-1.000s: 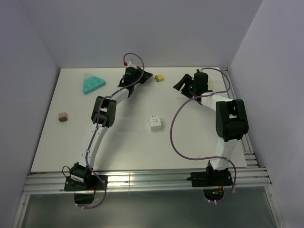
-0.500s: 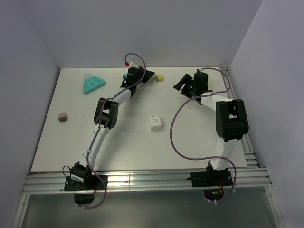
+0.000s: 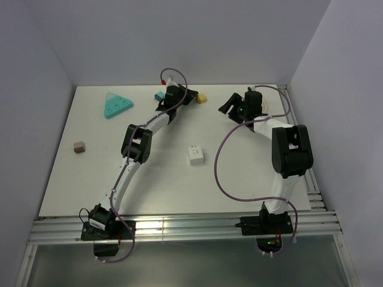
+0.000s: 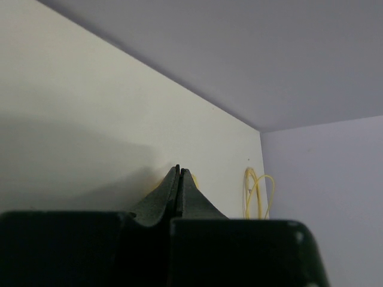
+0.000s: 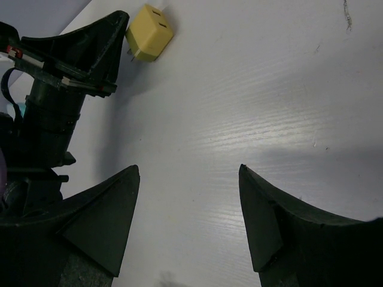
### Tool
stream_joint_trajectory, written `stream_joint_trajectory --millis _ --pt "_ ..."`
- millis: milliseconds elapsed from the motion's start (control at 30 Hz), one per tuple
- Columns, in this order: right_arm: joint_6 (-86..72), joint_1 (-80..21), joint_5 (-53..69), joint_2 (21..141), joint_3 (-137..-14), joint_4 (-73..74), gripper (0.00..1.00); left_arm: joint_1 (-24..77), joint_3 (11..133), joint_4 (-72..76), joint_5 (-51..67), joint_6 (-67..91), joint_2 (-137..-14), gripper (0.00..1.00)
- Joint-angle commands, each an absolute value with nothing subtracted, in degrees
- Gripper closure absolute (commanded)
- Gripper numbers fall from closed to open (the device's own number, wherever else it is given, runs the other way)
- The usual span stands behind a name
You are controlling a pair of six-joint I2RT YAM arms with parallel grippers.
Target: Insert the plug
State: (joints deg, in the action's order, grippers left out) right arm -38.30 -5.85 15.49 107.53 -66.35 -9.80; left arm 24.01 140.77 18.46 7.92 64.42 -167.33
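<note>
I should continue to push with my left gripper, its shut fingers against the yellow plug [image 3: 202, 97] and clear table ahead [image 3: 215, 103], until the plug gets close to my right gripper. Then I should open my left gripper.
The yellow plug [image 3: 201, 97] lies at the far edge of the table, prongs visible in the right wrist view [image 5: 148, 39]. The white socket block [image 3: 195, 155] lies mid-table. My left gripper [image 3: 189, 98] is stretched far out, shut with nothing between its jaws, its tips just left of the plug; in the left wrist view [image 4: 179, 169] a sliver of yellow [image 4: 194, 178] shows behind the tips. My right gripper [image 3: 230, 107] is open and empty, right of the plug, low over bare table [image 5: 188, 170]. The left gripper's fingers [image 5: 90, 54] show in the right wrist view.
A teal triangle block [image 3: 116, 106] lies far left, a small teal block [image 3: 159, 95] behind the left arm, and a pink cube [image 3: 78, 146] at the left. A yellow cable [image 4: 257, 191] lies by the right wall. The back wall is close behind both grippers.
My left gripper has moved right along the far edge toward the yellow plug, uncovering the small teal block. The right arm has not moved.
</note>
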Motion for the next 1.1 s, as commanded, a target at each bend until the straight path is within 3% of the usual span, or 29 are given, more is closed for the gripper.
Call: stream_joint_trajectory --millis 0,400,767,1067 --pt "-38.14 -5.54 14.33 105.21 -67.68 -11.07 0.26 24.43 143.7 16.53 7.12 65.21 -168.75 1.0" --pt "-38.23 -5.45 14.85 107.14 -68.99 -10.38 0.25 26.01 138.69 20.74 10.28 66.36 -166.99 1.0" --pt "-36.74 -5.71 12.39 117.85 -84.27 2.01 0.2 27.51 136.14 22.41 15.64 66.62 -165.76 1.0" --pt "-30.85 -5.89 10.38 128.84 -104.85 17.66 0.18 28.83 132.36 24.44 19.5 66.8 -163.3 1.0"
